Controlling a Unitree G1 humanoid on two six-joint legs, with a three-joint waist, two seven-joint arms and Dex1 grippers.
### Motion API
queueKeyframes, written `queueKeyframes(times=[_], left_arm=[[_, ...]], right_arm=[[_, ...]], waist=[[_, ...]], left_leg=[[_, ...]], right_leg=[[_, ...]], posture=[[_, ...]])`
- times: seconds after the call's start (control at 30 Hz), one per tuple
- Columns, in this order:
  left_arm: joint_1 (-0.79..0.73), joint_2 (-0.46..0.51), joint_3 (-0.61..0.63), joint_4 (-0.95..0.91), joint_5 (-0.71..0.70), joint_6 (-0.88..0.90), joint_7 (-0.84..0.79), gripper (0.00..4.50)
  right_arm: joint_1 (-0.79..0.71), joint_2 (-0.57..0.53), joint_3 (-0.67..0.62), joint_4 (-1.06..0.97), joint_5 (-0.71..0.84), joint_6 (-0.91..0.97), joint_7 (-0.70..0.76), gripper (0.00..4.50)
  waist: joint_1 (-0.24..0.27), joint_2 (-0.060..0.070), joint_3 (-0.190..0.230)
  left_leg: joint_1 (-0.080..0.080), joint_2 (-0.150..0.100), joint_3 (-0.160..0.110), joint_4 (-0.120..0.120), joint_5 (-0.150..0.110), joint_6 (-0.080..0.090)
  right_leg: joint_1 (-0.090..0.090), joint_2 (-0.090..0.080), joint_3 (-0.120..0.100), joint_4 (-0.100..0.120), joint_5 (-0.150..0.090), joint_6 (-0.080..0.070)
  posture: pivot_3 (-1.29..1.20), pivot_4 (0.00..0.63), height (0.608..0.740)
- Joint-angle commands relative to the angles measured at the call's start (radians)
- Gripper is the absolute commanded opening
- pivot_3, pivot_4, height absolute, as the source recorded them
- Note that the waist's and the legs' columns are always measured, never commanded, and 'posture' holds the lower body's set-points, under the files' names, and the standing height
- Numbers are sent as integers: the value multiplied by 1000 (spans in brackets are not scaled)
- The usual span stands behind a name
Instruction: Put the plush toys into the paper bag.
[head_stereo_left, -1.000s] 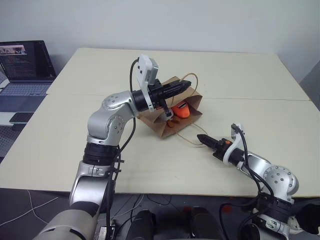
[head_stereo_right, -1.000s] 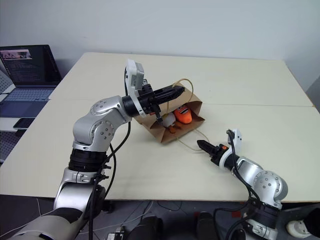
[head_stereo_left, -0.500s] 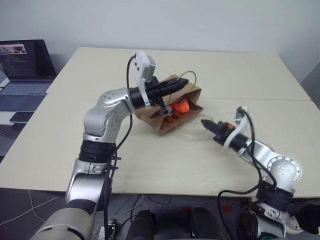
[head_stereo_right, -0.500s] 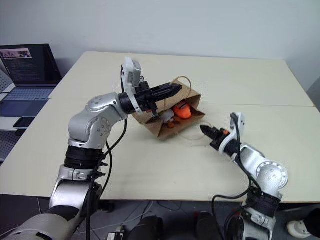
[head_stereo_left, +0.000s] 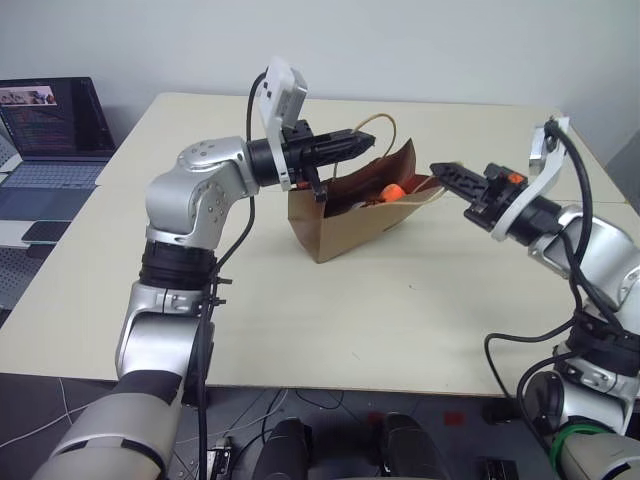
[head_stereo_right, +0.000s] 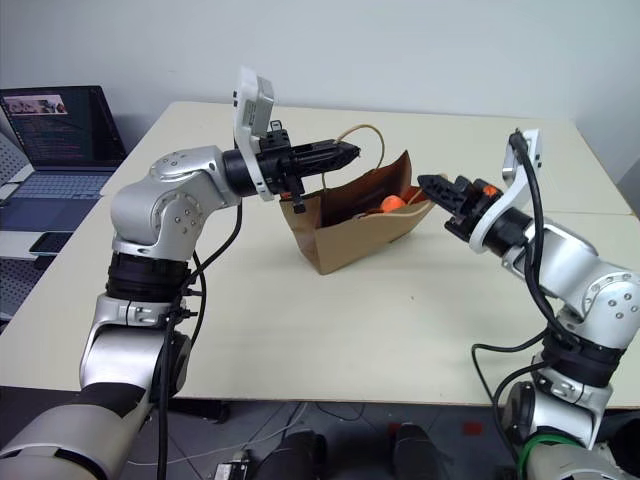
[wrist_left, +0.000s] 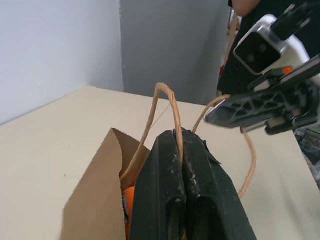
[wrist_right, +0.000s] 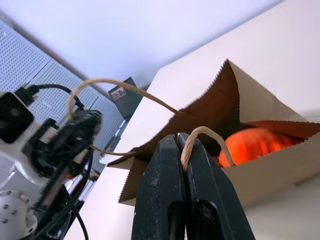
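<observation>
I should let go of both handles and then pull the bag's near corner (head_stereo_left: 319, 236) square with my left gripper, because the paper bag stands crooked (head_stereo_left: 370, 228) to the table's edge.
The brown paper bag (head_stereo_left: 345, 225) stands upright on the table, its mouth pulled open between my two grippers. My left gripper (head_stereo_left: 372, 142) is shut on one tan cord handle (wrist_left: 165, 100) above the bag's left side. My right gripper (head_stereo_left: 437, 170) is shut on the other handle (wrist_right: 200, 132) at the bag's right rim. An orange plush toy (wrist_right: 255, 142) lies inside the bag, partly hidden by the paper wall; it also peeks over the rim as an orange patch (head_stereo_left: 393, 191).
The cream table (head_stereo_left: 300, 330) spreads wide around the bag, with a seam running across behind it. An open laptop (head_stereo_left: 50, 125) and a phone (head_stereo_left: 40, 233) sit on a lower surface off the table's left edge.
My right gripper has shut on the loose handle and risen from the table with it. The bag has tipped from lying on its side to upright. My left gripper rose slightly.
</observation>
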Motion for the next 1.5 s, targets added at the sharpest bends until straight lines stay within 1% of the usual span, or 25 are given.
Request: queueKeyframes(times=[0.03, 0.13, 0.23, 0.33, 0.43, 0.47, 0.53, 0.7, 0.87, 0.93, 0.97, 1.0, 1.07, 1.13, 1.23, 1.3, 1.4, 1.5], left_arm=[[-81, -21, 8, 69, 25, -34, 2, 0], [-128, -45, 16, 149, 39, -48, 5, 0], [-149, -69, 18, 199, 49, -53, 11, 0], [-147, -86, 18, 221, 51, -54, -5, 0], [-124, -106, 25, 210, 26, -23, -20, 0], [-115, -107, 19, 201, 32, -23, -17, 404], [-102, -103, 13, 181, 35, -20, -26, 847], [-92, -77, 26, 146, 22, 4, -48, 2333], [-48, -16, 54, 50, -7, 43, -61, 3833], [-17, 0, 74, 9, -18, 48, -49, 4391], [3, 11, 78, -14, -21, 47, -51, 4470], [26, 21, 81, -43, -30, 48, -61, 4470], [70, 41, 92, -96, -46, 68, -59, 4470], [116, 62, 104, -143, -52, 73, -50, 4470], [189, 89, 131, -198, -57, 78, -15, 4470], [242, 98, 145, -229, -54, 77, 17, 4470], [322, 82, 162, -261, -54, 63, 61, 4470], [389, 50, 150, -261, -41, 26, 84, 4470]], right_arm=[[-67, -68, 29, 29, 90, -96, -67, 22], [-104, -123, 69, 62, 117, -131, -83, 22], [-124, -159, 102, 92, 120, -147, -86, 22], [-131, -177, 129, 112, 112, -156, -73, 22], [-124, -184, 150, 118, 57, -170, -58, 22], [-121, -185, 155, 116, 42, -173, -51, 389], [-118, -187, 161, 112, 28, -178, -40, 885], [-107, -198, 165, 89, 5, -175, 6, 2623], [-74, -251, 160, 40, -11, -143, 113, 4467], [-55, -281, 161, 22, -17, -130, 162, 4500], [-47, -299, 162, 14, -27, -122, 191, 4500], [-39, -316, 161, 6, -36, -114, 228, 4500], [-19, -378, 166, -16, -107, -89, 330, 4500], [22, -459, 165, -58, -199, -70, 472, 4500], [126, -598, 165, -153, -379, -106, 758, 4500], [208, -669, 149, -197, -492, -167, 938, 4500], [286, -716, 95, -226, -536, -196, 1106, 4500], [333, -735, 51, -253, -542, -195, 1207, 4500]], waist=[[0, 0, 0], [1, 0, 0], [0, 0, 0], [-1, 0, 0], [0, 0, 0], [1, 0, 0], [1, 0, 0], [2, 0, 0], [2, 0, 0], [2, 0, 0], [2, 0, 0], [2, 0, 0], [3, 0, 0], [3, 0, 0], [6, 0, 0], [6, 0, 0], [6, 0, 0], [7, 0, 0]], left_leg=[[0, 0, 1, 0, 0, 0], [-3, 0, 2, 0, 0, 0], [-9, 0, 3, 1, 0, 0], [-14, 1, 3, 1, 0, 0], [-15, 2, 3, 1, 0, 0], [-15, 2, 3, 1, 0, 0], [-16, 2, 3, 1, 0, 1], [-16, 2, 2, 1, 0, 0], [-16, 2, 2, 1, 0, 1], [-15, 2, 2, 1, 0, 1], [-15, 2, 2, 1, 0, 1], [-15, 3, 2, 1, 0, 1], [-15, 3, 2, 2, 0, 1], [-16, 2, 2, 2, 0, 1], [-15, 3, 1, 2, 0, 1], [-15, 2, 1, 2, 0, 1], [-14, 2, 2, 3, 0, 1], [-14, 3, 2, 5, 0, 1]], right_leg=[[0, 0, 0, 0, 0, 0], [-3, 0, 1, 0, 0, 0], [-11, 0, 1, 1, 0, 0], [-14, 0, 1, 2, 0, 0], [-16, -1, 1, 2, 0, 0], [-16, -2, 1, 2, 0, 0], [-16, -3, 1, 2, 0, 0], [-16, -3, 1, 2, 0, 0], [-16, -2, 1, 2, 0, 0], [-16, -2, 1, 2, 0, 0], [-16, -2, 1, 3, 0, 0], [-16, -3, 1, 3, 0, 0], [-16, -3, 1, 2, 0, 0], [-15, -3, 1, 2, 0, 0], [-15, -3, 0, 2, 0, 0], [-14, -3, 0, 1, 0, 0], [-13, -3, 0, 1, 0, 0], [-12, -3, 1, 1, 0, 0]], posture=[[0, 150, 740], [0, 150, 740], [0, 150, 740], [0, 150, 740], [0, 150, 740], [0, 150, 740], [0, 150, 740], [0, 150, 740], [0, 150, 740], [0, 150, 740], [0, 150, 740], [0, 150, 740], [0, 150, 740], [0, 150, 740], [0, 150, 740], [0, 150, 740], [0, 150, 740], [0, 150, 740]])
